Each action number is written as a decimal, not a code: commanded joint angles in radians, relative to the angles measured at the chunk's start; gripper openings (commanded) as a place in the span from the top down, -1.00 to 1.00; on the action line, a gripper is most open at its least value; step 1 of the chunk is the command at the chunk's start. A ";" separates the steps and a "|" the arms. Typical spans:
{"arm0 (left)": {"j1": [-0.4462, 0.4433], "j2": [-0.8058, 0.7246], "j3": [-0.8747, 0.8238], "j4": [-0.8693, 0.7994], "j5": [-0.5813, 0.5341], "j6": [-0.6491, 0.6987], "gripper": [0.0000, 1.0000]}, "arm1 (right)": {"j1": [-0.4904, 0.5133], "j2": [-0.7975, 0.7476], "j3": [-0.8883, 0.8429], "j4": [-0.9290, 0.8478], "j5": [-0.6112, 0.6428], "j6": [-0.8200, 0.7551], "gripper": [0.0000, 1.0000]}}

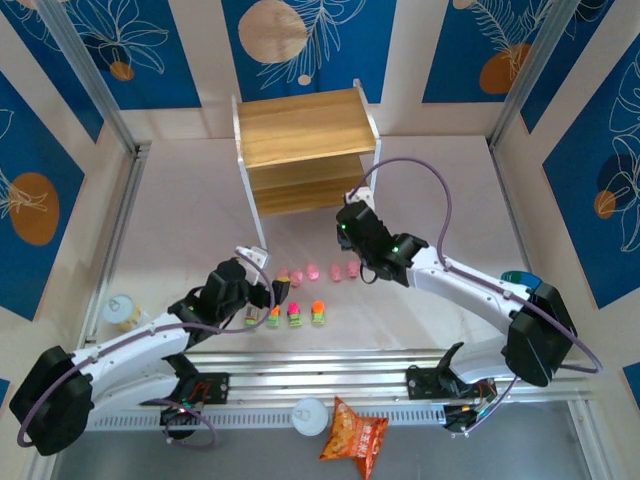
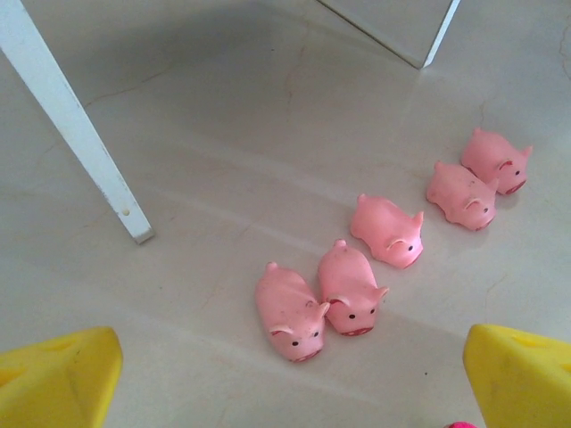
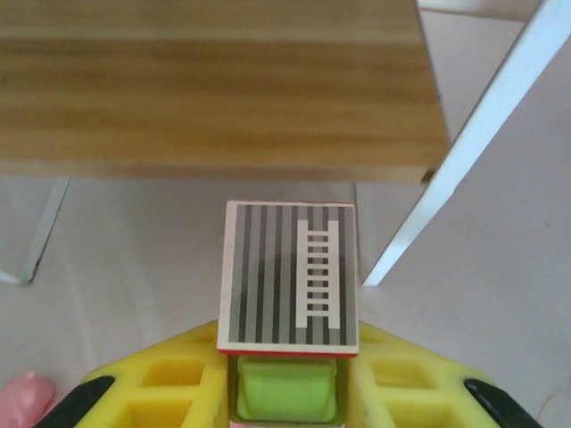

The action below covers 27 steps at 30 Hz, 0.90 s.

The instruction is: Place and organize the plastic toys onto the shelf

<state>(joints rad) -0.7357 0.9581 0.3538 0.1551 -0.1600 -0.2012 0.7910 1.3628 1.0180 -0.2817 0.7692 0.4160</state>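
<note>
The blocky toy's ladder top (image 3: 290, 276) is up and the shelf's lower board (image 3: 294, 116) is clear ahead, so I should keep moving my right gripper in until the toy's base rests there.
Several pink pigs (image 1: 313, 271) lie in a row on the table in front of the shelf (image 1: 305, 150). In the left wrist view these pigs (image 2: 290, 310) lie just ahead of my left gripper (image 2: 290, 383). It is open, its yellow fingertips (image 2: 58, 379) wide apart with nothing between them. Several blocky toys (image 1: 295, 314) with green bases stand in a nearer row, beside my left gripper (image 1: 275, 290). My right gripper (image 3: 287, 392) is shut on a blocky toy (image 3: 290, 272) with a striped ladder top and green base. It holds the toy just before the shelf's wooden board (image 3: 214, 89).
A small tin can (image 1: 125, 312) stands at the left. An orange snack bag (image 1: 355, 435) and a white lid (image 1: 310, 415) lie beyond the metal rails at the near edge. The shelf's white leg (image 2: 80, 134) slants close to my left gripper.
</note>
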 commanded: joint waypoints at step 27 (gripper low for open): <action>-0.004 0.028 0.030 0.044 0.022 0.008 -0.96 | -0.133 0.290 0.340 -0.069 -0.053 -0.044 0.67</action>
<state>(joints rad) -0.7357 0.9813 0.3561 0.1783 -0.1562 -0.2012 0.6651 1.6390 1.3228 -0.3481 0.7067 0.3859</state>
